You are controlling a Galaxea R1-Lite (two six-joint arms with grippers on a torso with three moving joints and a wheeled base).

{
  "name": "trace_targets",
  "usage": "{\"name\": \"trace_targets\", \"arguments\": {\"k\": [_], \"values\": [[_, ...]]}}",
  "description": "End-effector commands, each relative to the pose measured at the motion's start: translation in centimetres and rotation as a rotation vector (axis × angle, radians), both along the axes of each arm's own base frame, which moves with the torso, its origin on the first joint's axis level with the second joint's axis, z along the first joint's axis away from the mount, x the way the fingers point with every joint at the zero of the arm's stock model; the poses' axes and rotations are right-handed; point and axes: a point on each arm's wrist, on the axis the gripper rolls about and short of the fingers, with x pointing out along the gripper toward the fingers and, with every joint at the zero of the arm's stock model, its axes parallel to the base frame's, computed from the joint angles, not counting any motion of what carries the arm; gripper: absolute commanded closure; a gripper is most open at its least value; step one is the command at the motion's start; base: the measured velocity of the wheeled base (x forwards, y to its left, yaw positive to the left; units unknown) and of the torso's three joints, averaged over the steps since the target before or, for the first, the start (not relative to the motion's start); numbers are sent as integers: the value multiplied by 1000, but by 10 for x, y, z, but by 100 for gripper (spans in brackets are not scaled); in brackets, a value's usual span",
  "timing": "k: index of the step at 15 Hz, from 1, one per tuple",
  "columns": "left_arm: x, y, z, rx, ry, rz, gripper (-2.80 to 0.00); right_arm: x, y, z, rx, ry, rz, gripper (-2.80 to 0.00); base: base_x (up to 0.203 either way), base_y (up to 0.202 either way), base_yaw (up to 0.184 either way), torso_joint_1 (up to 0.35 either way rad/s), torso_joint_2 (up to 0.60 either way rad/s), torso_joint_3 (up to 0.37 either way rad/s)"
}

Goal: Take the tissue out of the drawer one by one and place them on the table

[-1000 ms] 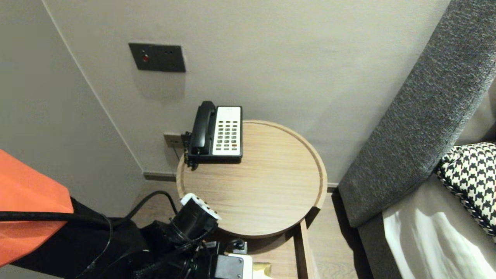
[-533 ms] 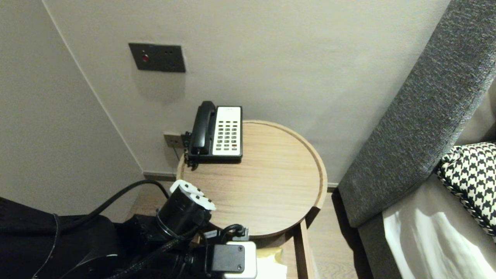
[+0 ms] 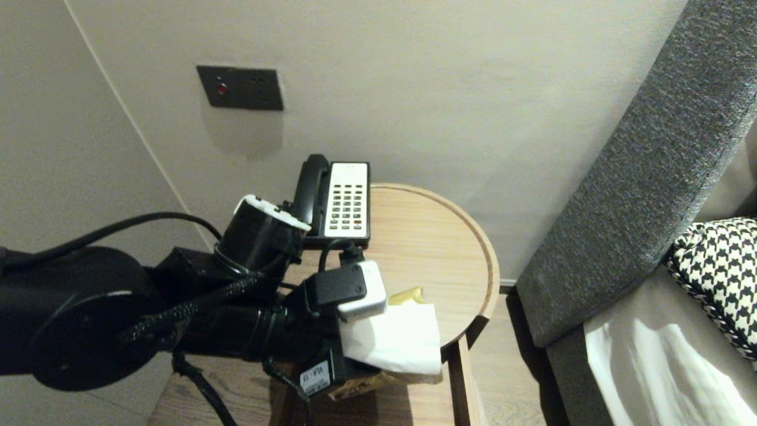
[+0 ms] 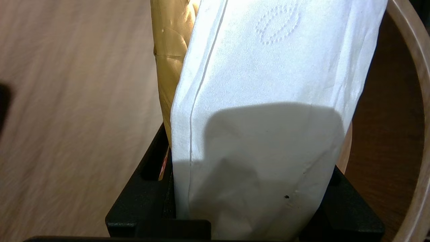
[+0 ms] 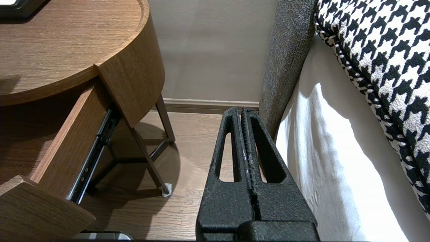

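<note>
The robot's left gripper should move the gold tissue pack back onto the tabletop [image 3: 408, 273] before opening, because the pack hangs out over the table's front edge [image 3: 426, 378] above the open drawer.
My left gripper [image 3: 387, 355] is shut on a gold tissue pack [image 3: 410, 294] with a white tissue [image 3: 396, 337] standing out of it. The pack hangs over the front edge of the round wooden table [image 3: 455, 236]. In the left wrist view the white tissue [image 4: 268, 101] fills the space between the black fingers [image 4: 147, 188], with the gold pack [image 4: 169, 50] behind it and the table rim [image 4: 415, 60] to one side. My right gripper [image 5: 242, 112] is shut on nothing, parked low over the floor between the table and the bed.
A black and white telephone [image 3: 334, 201] sits at the table's back left by the wall. Below the tabletop a drawer [image 5: 67, 144] stands pulled out. A grey headboard [image 3: 639, 177], white bed [image 3: 650, 367] and houndstooth cushion [image 3: 718, 266] lie to the right.
My left arm has risen from below the table's front edge and swung toward the table, bringing the tissue pack up into view. The right arm has not moved.
</note>
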Motion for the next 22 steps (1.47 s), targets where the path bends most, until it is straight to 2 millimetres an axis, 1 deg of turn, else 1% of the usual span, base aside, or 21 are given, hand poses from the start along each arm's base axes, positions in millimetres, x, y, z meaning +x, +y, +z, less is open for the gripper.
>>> {"name": "trace_targets", "arguments": {"k": [1,3,5,6,7,8,10,11,16,19,20,22], "values": [[18,3,26,-30,69,108,0,3,0,-11,1,39,1,0,0,0,0,0,0,0],[46,-1,33,-80,204,268,0,3,0,-11,1,39,1,0,0,0,0,0,0,0],[76,1,30,-121,318,424,0,3,0,-11,1,39,1,0,0,0,0,0,0,0],[86,6,28,-123,359,504,0,3,0,-11,1,39,1,0,0,0,0,0,0,0],[93,6,23,-98,381,566,0,3,0,-11,1,39,1,0,0,0,0,0,0,0],[94,7,21,-82,399,609,0,3,0,-11,1,39,-1,0,0,0,0,0,0,0],[94,8,21,-70,397,641,0,3,0,-11,1,39,-1,0,0,0,0,0,0,0],[91,5,20,-57,395,652,0,3,0,-11,1,39,1,0,0,0,0,0,0,0],[71,-20,21,-51,416,622,0,3,0,-11,1,39,1,0,0,0,0,0,0,0],[67,-23,22,-49,405,638,0,3,0,-11,1,39,1,0,0,0,0,0,0,0],[66,-24,22,-50,405,638,-280,3,0,-11,1,39,1,0,0,0,0,0,0,0],[65,-23,24,-54,401,636,-280,3,0,-11,1,39,1,0,0,0,0,0,0,0]]}}
